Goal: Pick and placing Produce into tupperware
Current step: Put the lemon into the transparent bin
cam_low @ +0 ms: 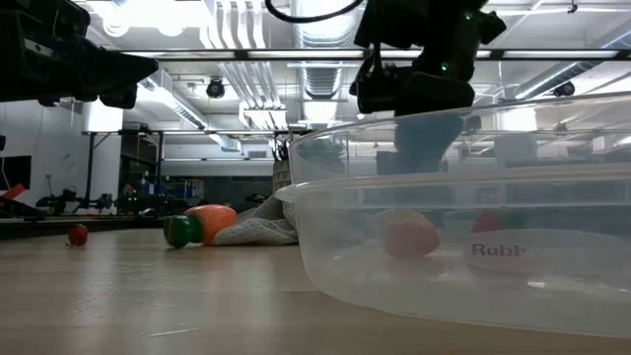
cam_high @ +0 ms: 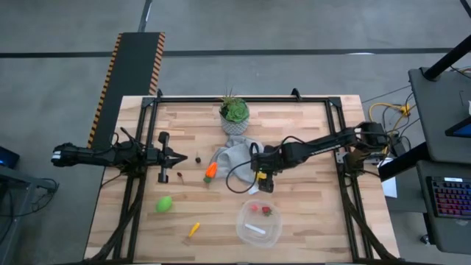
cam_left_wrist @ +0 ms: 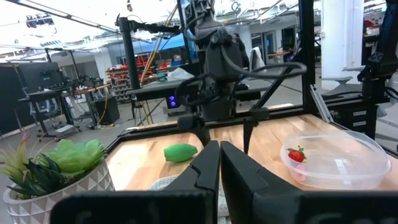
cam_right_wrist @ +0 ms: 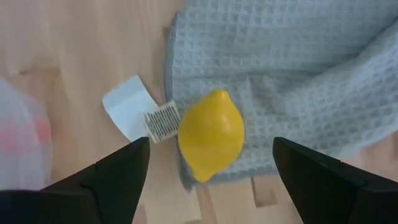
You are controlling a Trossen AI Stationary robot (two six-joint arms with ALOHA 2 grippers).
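Note:
The yellow lemon [cam_right_wrist: 211, 135] sits on top of the grey cloth's flat edge [cam_right_wrist: 256, 169], so the cloth will stay behind when I lift the lemon.
A yellow lemon [cam_right_wrist: 211, 134] lies on the edge of the grey cloth [cam_right_wrist: 292, 74], beside a white tag [cam_right_wrist: 140, 112]. My right gripper [cam_right_wrist: 211, 144] hangs above it, pointing steeply down and open, one finger on each side of the lemon and clear of it. In the high view this gripper [cam_high: 263, 180] partly hides the lemon. The clear tupperware [cam_high: 259, 223] stands near the front edge with red berries [cam_high: 259, 210] inside. An orange carrot [cam_high: 211, 171], a green oval [cam_high: 164, 204] and a small yellow-handled tool [cam_high: 193, 230] lie on the table. My left gripper [cam_high: 176, 156] waits shut at the left.
A potted plant [cam_high: 234, 114] stands at the far edge behind the cloth. Two small dark berries [cam_high: 198, 157] [cam_high: 181, 175] lie in front of my left gripper. Bare wood shows at the right.

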